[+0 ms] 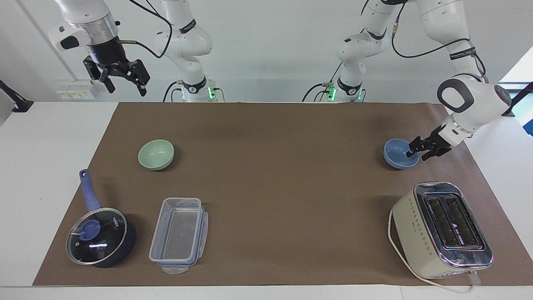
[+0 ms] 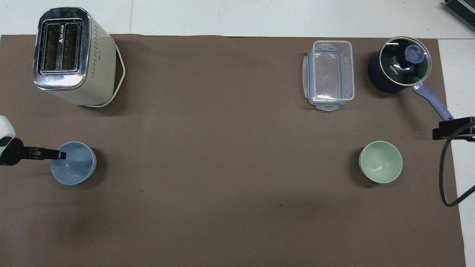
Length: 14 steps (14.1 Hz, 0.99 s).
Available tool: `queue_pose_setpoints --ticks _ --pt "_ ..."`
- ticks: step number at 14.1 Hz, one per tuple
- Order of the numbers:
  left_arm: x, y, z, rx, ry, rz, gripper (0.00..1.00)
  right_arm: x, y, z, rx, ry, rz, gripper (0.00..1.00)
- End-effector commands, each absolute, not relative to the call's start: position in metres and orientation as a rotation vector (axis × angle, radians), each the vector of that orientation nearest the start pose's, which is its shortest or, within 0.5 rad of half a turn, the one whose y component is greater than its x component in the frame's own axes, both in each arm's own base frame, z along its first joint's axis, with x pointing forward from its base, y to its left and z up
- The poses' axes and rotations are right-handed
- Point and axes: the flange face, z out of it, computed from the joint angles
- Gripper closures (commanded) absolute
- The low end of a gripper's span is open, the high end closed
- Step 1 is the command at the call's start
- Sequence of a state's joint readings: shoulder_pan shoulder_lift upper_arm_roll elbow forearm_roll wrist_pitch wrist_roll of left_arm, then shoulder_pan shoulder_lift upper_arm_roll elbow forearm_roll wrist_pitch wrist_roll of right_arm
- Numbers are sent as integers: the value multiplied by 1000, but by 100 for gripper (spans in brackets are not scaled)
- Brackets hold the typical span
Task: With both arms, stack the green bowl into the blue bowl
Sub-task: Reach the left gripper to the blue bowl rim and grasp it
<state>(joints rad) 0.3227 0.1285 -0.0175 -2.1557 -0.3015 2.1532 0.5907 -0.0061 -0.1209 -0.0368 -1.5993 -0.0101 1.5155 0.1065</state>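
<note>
The green bowl (image 2: 380, 162) will hide the blue bowl when I lower the green bowl inside, because the blue bowl's rim (image 2: 78, 142) looks just as wide as the green bowl's rim.
The blue bowl (image 1: 397, 156) (image 2: 76, 166) stands on the brown mat toward the left arm's end of the table. My left gripper (image 1: 419, 153) (image 2: 59, 154) is low at the bowl's rim and open, with one finger inside the bowl and one outside; whether they touch the rim I cannot tell. The green bowl (image 1: 156, 154) (image 2: 380, 161) stands alone toward the right arm's end. My right gripper (image 1: 123, 81) waits open and empty, high above the table at that end.
A cream toaster (image 1: 441, 229) (image 2: 70, 55) stands farther from the robots than the blue bowl. A clear plastic container (image 1: 179, 235) and a dark blue saucepan with a glass lid (image 1: 100, 237) lie farther from the robots than the green bowl.
</note>
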Motion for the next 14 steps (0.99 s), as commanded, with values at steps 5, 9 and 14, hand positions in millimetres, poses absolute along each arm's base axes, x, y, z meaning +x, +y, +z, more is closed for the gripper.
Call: queue_pose_setpoints --ticks 5,9,14 --pt "513 154 322 -3445 127 -19 46 504 -29 670 -3139 203 -43 0" --pt "510 160 322 -3450 165 -17 92 504 -29 670 -3139 203 -46 0" --pt "507 159 326 -3458 244 -1 100 504 -30 670 -3138 206 -43 0"
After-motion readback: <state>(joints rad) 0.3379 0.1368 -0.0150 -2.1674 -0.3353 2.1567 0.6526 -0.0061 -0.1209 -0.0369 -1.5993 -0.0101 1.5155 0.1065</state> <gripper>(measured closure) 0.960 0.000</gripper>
